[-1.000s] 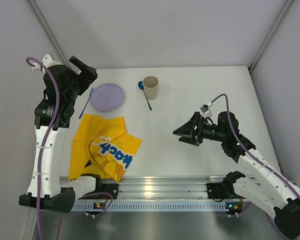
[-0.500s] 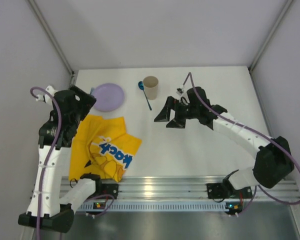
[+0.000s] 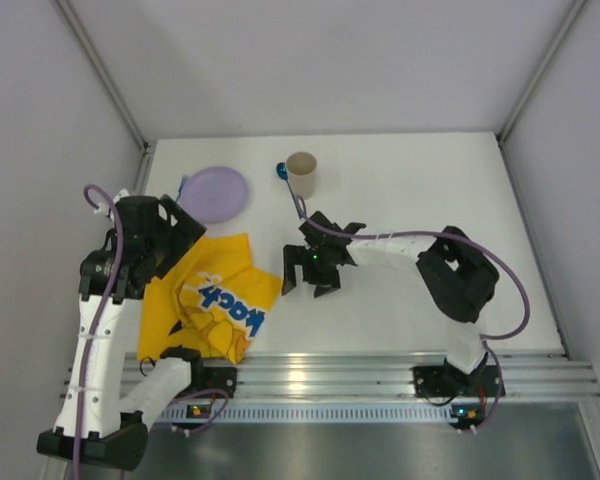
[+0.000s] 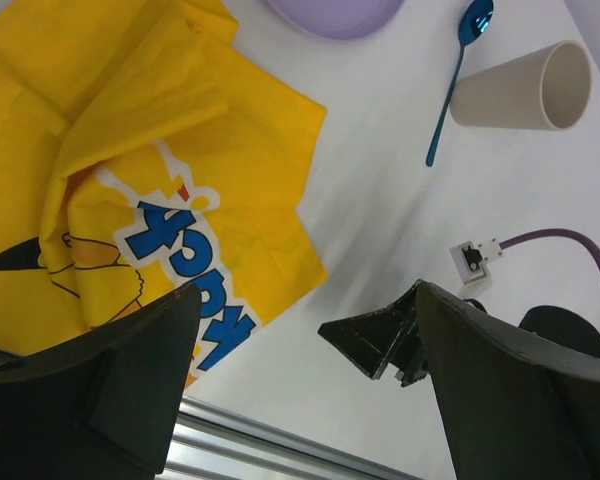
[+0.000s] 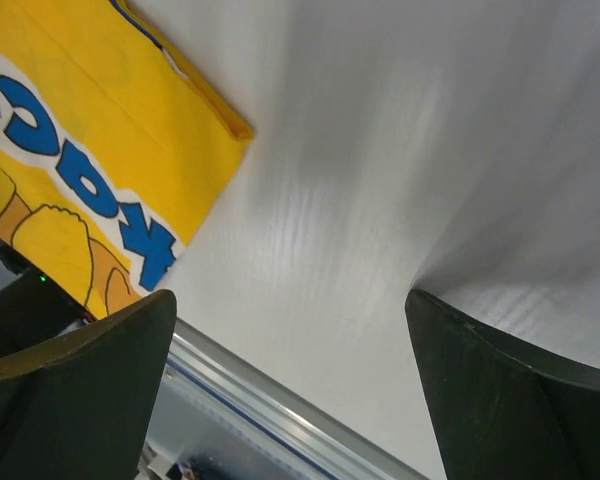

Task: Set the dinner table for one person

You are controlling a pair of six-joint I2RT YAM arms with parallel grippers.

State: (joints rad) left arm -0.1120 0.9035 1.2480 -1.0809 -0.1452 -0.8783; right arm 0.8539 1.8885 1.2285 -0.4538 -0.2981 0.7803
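Observation:
The yellow cloth's corner (image 3: 277, 284) sticks out freely toward the open fingers of the robot's right gripper, so the gripper should go on moving toward that corner (image 5: 240, 132) until its fingers are on both sides of it, before it closes.
The white dinner table (image 3: 430, 180) carries a crumpled yellow Pikachu-print cloth (image 3: 205, 295) at the front left. A purple plate (image 3: 217, 193), a blue spoon (image 3: 282, 172) and a beige cup (image 3: 301, 174) stand at the back. My left gripper (image 3: 185, 235) is open and empty, above the cloth's upper left part. My right gripper (image 3: 310, 275) is open and empty, low over bare table just right of the cloth's right edge. In the left wrist view my left gripper (image 4: 305, 300) looks down on the cloth (image 4: 160, 170). In the right wrist view my right gripper (image 5: 288, 300) has the cloth's corner (image 5: 90, 170) at its upper left.
The left wrist view shows the plate's edge (image 4: 335, 10), the spoon (image 4: 450, 85), the cup standing toward the right (image 4: 525, 88) and a right gripper finger (image 4: 375, 340). An aluminium rail (image 3: 310, 375) runs along the table's near edge. Grey walls enclose three sides.
My right arm has swung left across the table, from the right side to beside the cloth. My left arm has come down and toward the cloth.

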